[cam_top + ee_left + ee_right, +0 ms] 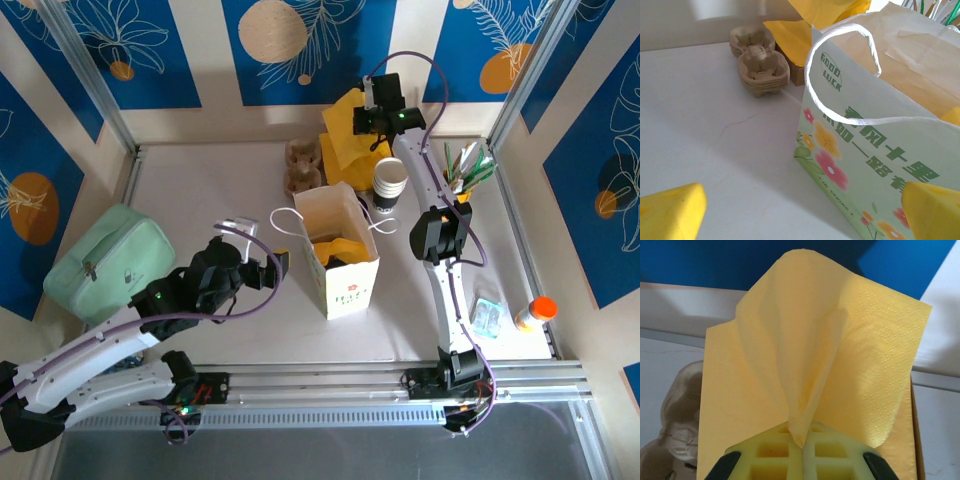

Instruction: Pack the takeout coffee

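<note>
The robot's right gripper holds just a thin fold of the yellow napkin, and the napkin fans open, so the robot should set it down on the napkin pile and open the gripper wider to grip it again.
The takeout coffee is hidden from me. A white paper bag with flower print stands open mid-table, with something yellow inside it. My left gripper hovers just left of the bag, open, its yellow fingertips wide apart and nothing between them; the bag's printed side and rope handle are close in front. At the back, my right gripper is shut on a yellow napkin, pinching a fold of it above the napkin pile.
A stack of lidless white-rimmed cups stands right of the bag's back corner. Pulp cup carriers sit behind the bag. A mint pouch lies far left. Cutlery holder, small packet and orange-capped bottle line the right side.
</note>
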Controlling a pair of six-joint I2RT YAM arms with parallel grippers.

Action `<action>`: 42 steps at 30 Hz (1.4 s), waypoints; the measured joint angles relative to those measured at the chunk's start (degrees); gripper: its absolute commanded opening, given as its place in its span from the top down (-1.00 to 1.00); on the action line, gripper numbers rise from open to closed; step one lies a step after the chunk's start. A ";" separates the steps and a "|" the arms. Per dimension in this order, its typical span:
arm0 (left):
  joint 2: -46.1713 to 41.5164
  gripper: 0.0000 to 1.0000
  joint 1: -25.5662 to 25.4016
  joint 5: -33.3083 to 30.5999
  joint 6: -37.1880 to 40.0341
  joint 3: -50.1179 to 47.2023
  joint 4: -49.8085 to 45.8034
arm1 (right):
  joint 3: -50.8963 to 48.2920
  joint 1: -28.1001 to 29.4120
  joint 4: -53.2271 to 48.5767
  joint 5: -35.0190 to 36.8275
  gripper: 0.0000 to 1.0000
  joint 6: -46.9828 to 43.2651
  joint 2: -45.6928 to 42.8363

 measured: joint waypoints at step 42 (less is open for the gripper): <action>0.39 -0.99 -0.02 0.00 -0.02 0.00 0.00 | 0.00 -0.55 -1.09 -3.56 0.46 4.50 6.49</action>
